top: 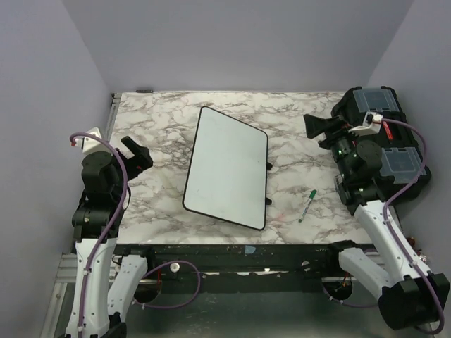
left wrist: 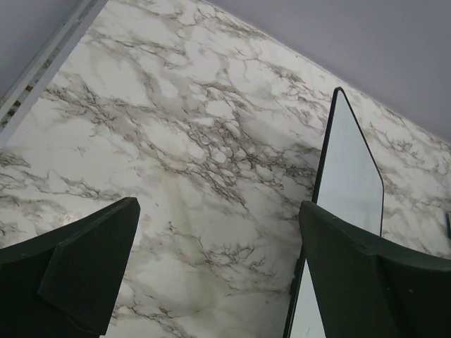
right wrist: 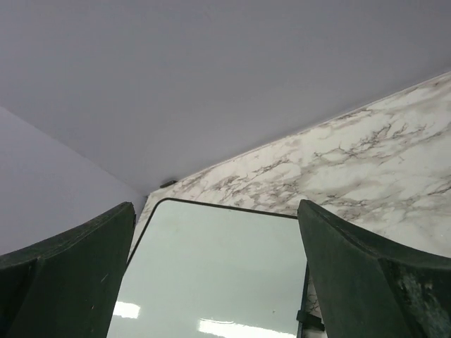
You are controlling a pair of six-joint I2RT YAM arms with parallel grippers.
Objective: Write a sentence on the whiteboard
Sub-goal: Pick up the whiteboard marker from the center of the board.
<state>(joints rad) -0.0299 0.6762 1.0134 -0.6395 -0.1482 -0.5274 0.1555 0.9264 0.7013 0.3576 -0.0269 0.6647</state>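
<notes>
My open right gripper is heading for the marker's body (top: 305,210) and should continue until its fingers close there, as the green marker (top: 311,198) lies clear of whiteboard and toolbox.
The whiteboard (top: 227,167) stands propped up at a slant and skewed in the middle of the marble table, white with a thin black frame. Its surface is blank, and the sentence is not in view. A green marker (top: 306,205) lies on the table to the board's right. My left gripper (top: 139,153) hovers open to the left of the board, over bare marble (left wrist: 218,211), with the whiteboard's edge (left wrist: 349,169) beside its right finger. My right gripper (top: 316,132) hovers open off the board's far right corner. Between its fingers (right wrist: 215,211) I see the whiteboard (right wrist: 218,274). Neither gripper holds anything.
A black toolbox (top: 384,141) with clear-lidded compartments stands at the right edge under the right arm. Grey walls close the table on the left, back and right. A metal rail (top: 111,113) runs along the left edge.
</notes>
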